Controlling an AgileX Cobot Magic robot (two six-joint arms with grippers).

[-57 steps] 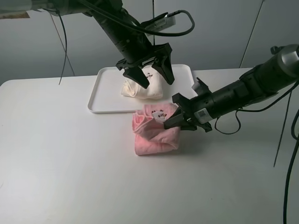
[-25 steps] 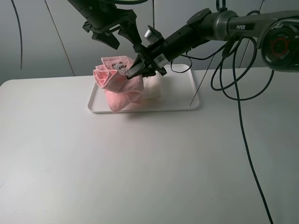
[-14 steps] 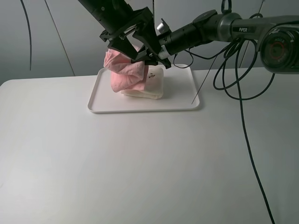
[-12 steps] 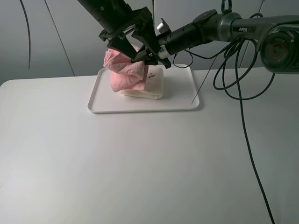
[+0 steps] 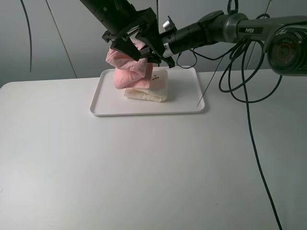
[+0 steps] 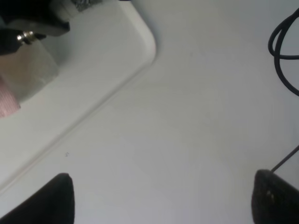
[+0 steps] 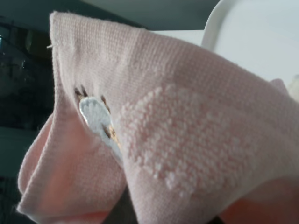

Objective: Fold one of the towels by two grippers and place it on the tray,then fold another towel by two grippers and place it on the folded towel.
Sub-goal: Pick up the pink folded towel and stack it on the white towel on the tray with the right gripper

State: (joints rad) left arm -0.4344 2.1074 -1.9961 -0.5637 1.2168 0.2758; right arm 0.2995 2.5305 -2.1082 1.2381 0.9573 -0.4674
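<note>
The pink towel hangs (image 5: pixel 122 76) past the cream towel's side, so my right gripper should bring the pink towel back over the cream towel (image 5: pixel 157 86) before opening.
The cream towel (image 5: pixel 149 90) lies folded on the white tray (image 5: pixel 184 103). The pink towel (image 5: pixel 125 69), bunched and folded, hangs partly over it, its lower end reaching the cream towel's left side. My right gripper (image 5: pixel 160 56), reaching across from the right, is shut on the pink towel's upper edge. In the right wrist view the pink towel (image 7: pixel 177 140) with its small white embroidered animal (image 7: pixel 96 119) fills most of the frame. Just above the pink towel my left gripper (image 5: pixel 139 47) stands open. In the left wrist view its gripper (image 6: pixel 163 205) has nothing between the fingertips (image 6: pixel 58 198).
The tray's rounded corner (image 6: pixel 140 44) and bare white table (image 6: pixel 196 130) show under the left wrist. Black cables (image 5: pixel 240 72) hang from the right arm over the table's back right. A grey wall stands behind the tray.
The right gripper carried the pink towel from the table up over the tray and the cream towel. The left gripper, open throughout, moved up and is now close above it.
</note>
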